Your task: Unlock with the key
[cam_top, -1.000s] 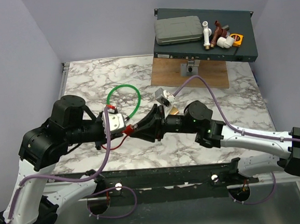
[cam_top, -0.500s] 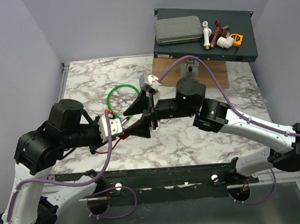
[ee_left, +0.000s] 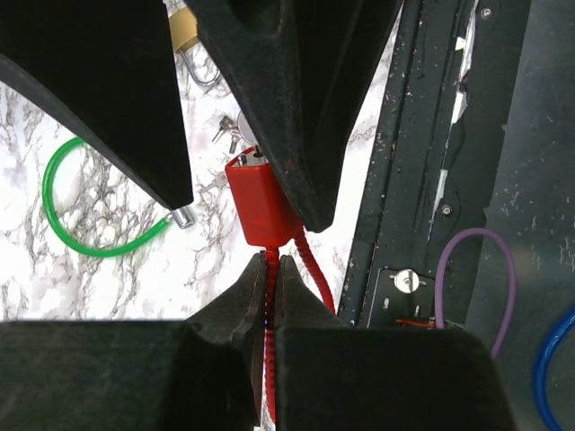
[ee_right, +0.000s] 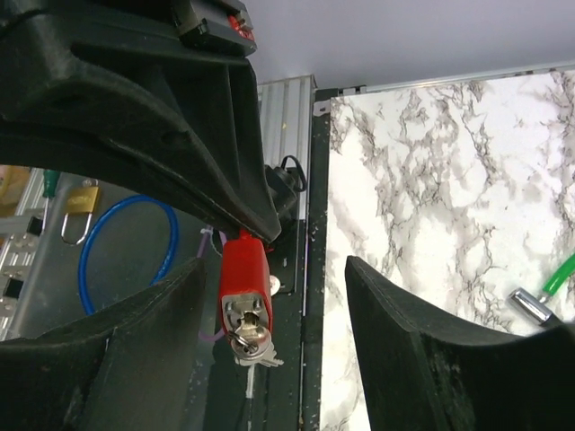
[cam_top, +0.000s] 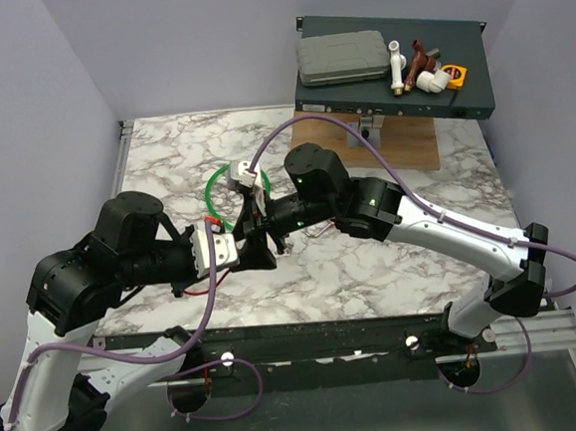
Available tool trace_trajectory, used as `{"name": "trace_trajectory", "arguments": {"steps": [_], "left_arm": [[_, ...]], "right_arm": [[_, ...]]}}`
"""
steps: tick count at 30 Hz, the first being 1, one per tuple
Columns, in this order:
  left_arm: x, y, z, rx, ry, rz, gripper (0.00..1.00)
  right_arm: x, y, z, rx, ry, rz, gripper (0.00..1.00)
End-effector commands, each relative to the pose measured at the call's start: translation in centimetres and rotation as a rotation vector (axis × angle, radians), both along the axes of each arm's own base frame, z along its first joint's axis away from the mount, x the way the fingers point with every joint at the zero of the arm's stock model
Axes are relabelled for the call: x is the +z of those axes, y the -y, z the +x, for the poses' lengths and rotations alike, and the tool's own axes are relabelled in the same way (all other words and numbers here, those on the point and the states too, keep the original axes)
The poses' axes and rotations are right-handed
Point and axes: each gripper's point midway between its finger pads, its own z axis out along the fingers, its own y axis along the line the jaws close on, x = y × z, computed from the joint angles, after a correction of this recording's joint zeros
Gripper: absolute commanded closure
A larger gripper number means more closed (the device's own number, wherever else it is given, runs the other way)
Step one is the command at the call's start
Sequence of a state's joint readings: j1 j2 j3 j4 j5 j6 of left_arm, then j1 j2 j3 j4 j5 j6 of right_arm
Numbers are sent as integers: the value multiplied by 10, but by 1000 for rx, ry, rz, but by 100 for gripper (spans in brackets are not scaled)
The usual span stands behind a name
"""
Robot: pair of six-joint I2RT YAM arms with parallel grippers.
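Observation:
Next, I take the lock body (ee_right: 243, 269) with my right gripper before my left gripper, which pinches the red cable (ee_left: 271, 258) just below the padlock, grips farther along.
A red padlock (ee_left: 260, 206) hangs in the air from its red cable (ee_left: 314, 269). My left gripper (ee_left: 271, 260) is shut on that cable just below the lock body. The key (ee_right: 247, 339) is a small silver one on a ring, and it sits in the keyhole at the lock's (ee_right: 243, 274) free end. My right gripper (ee_right: 277, 265) is open and straddles the lock. The lock lies close to one of its fingers (ee_right: 153, 323), with a wide gap to the other. In the top view both grippers, left (cam_top: 266, 257) and right (cam_top: 254, 228), meet over the table's front left.
A green cable loop (cam_top: 228, 185) lies on the marble table (cam_top: 419, 225) behind the grippers. A brass padlock (ee_left: 184, 31) lies nearby. At the back, a dark box (cam_top: 391, 63) with pipe fittings stands above a wooden board (cam_top: 402, 142). A blue cable (ee_right: 126, 242) lies below the table edge.
My right gripper has opened and its arm has swung left and back, so its fingers now straddle the red padlock. The left gripper has kept its hold on the red cable.

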State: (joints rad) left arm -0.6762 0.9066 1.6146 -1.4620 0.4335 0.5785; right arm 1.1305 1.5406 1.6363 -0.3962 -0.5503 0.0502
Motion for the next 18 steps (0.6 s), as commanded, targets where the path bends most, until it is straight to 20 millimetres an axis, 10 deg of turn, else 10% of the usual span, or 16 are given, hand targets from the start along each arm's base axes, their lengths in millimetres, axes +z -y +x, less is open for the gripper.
{"name": "trace_trajectory", "arguments": {"steps": [1, 13, 16, 18], "left_arm": [[3, -2, 0, -8, 23, 7, 100], [16, -1, 11, 10, 73, 8, 100], [20, -1, 22, 41, 114, 14, 99], [28, -2, 33, 77, 169, 6, 73]], "right_arm": [[2, 2, -7, 55, 3, -27, 39], [-23, 3, -6, 77, -29, -157, 98], [-23, 1, -1, 47, -21, -153, 99], [-17, -1, 5, 3, -1, -110, 99]]}}
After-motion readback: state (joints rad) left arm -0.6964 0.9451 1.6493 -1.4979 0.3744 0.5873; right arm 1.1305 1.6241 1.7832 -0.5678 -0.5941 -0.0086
